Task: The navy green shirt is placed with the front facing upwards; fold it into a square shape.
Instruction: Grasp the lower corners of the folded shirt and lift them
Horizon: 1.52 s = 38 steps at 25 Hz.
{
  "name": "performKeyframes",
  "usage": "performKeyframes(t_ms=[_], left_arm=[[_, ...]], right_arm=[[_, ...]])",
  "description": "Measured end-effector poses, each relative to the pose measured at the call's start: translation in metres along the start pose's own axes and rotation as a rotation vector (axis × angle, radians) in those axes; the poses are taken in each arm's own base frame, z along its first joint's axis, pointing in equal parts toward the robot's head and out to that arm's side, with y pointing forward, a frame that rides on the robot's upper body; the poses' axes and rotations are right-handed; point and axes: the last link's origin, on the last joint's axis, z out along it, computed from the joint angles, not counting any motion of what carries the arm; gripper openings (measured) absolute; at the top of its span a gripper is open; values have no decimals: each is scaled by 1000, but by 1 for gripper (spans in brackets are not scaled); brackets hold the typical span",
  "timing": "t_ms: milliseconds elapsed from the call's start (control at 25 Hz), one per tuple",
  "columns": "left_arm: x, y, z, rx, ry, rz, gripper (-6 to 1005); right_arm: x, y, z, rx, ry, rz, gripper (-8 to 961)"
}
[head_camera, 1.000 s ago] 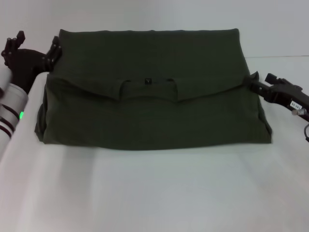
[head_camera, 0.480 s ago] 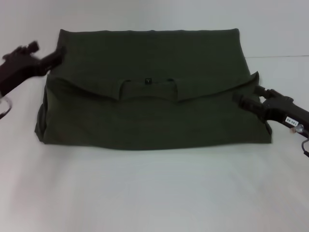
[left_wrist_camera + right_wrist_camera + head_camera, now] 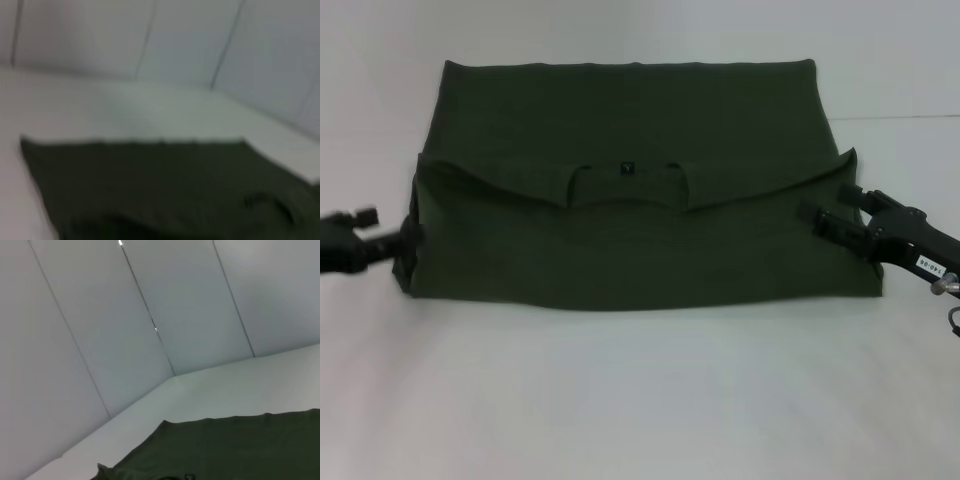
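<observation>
My left gripper goes on moving toward the shirt's front corner (image 3: 408, 289), which is spread flat beside the gripper's open fingers, and closes on the shirt's front edge there (image 3: 435, 296).
The navy green shirt (image 3: 630, 230) lies flat on the white table (image 3: 640, 400) as a wide rectangle. Its plain side faces up, and a folded-over flap shows the collar at the middle. My left gripper (image 3: 404, 245) is low at the shirt's left edge, near the front left corner. My right gripper (image 3: 817, 217) reaches in over the shirt's right side, just below the flap's raised corner. The left wrist view shows the shirt (image 3: 165, 190) as a dark sheet, and the right wrist view shows the shirt (image 3: 225, 450) with its collar tag.
White table surface surrounds the shirt on all sides, with a wide bare strip in front of it. White wall panels (image 3: 150, 315) rise behind the table.
My left arm has swung from the shirt's far left corner down to its left edge near the front. My right gripper has moved inward over the shirt's right side.
</observation>
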Motion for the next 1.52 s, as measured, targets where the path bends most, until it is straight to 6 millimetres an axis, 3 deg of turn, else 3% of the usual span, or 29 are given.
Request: performKeyframes(t_ms=[600, 1240, 1520], left_arm=[[-9, -3, 28, 35, -240, 8, 798], [-13, 4, 37, 18, -268, 41, 777], [-12, 6, 37, 5, -261, 60, 528]], right_arm=[[2, 4, -2, -21, -3, 9, 921], [2, 4, -3, -20, -8, 22, 920], [2, 4, -3, -19, -8, 24, 916]])
